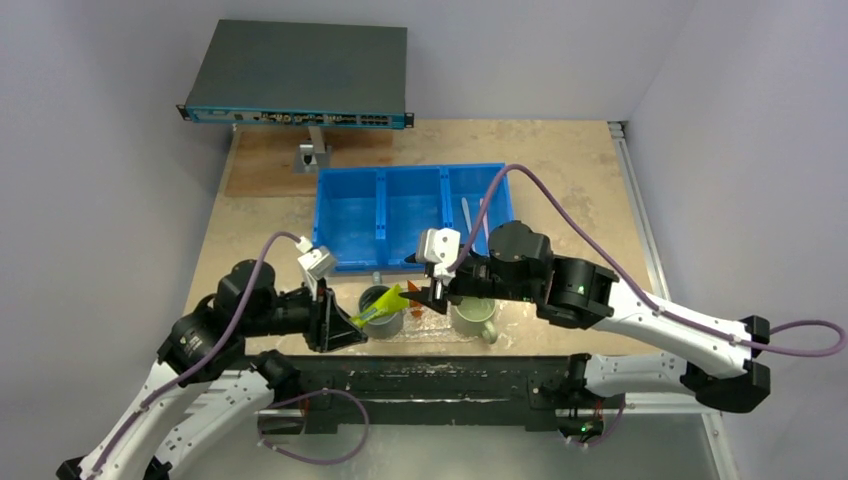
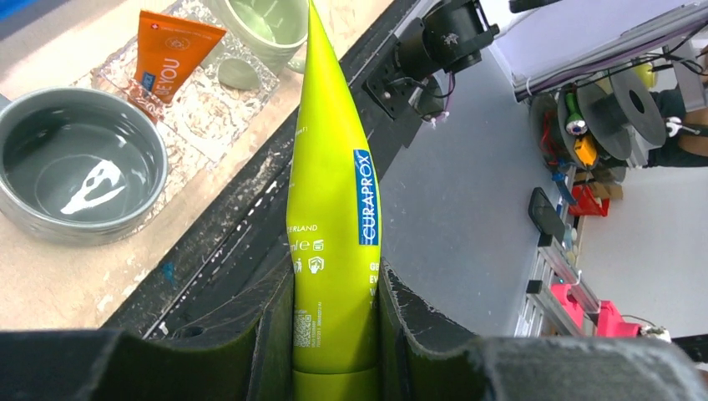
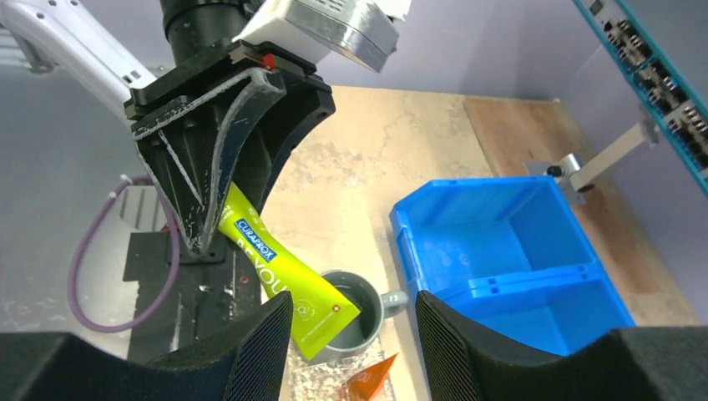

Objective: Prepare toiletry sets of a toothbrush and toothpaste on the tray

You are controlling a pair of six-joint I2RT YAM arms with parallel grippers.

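Next, I turn my right gripper in line with the tube's body (image 3: pixel 274 263) before I close it, because the green tube's flat end (image 3: pixel 328 327) lies at a slant across its open fingers.
My left gripper (image 2: pixel 334 276) is shut on the cap end of the green toothpaste tube (image 2: pixel 334 192), which points up and away from it. In the top view the green tube (image 1: pixel 381 307) hangs over the grey mug (image 1: pixel 382 318). My right gripper (image 3: pixel 351 322) stands open just past the tube's flat end (image 3: pixel 288 284), with nothing between its fingers. The orange tube (image 2: pixel 171 54) stands upright on the clear pebbled tray (image 2: pixel 209 117) between the two mugs. A pale toothbrush (image 1: pixel 467 215) lies in the right compartment of the blue bin (image 1: pixel 415 215).
The grey mug (image 2: pixel 79 163) and a pale-green mug (image 1: pixel 473 315) stand at the tray's two ends. The blue three-compartment bin (image 3: pixel 509 251) sits just behind them. A network switch (image 1: pixel 300 75) on a stand is at the far left back. The arms' black base rail (image 1: pixel 420 380) runs along the near edge.
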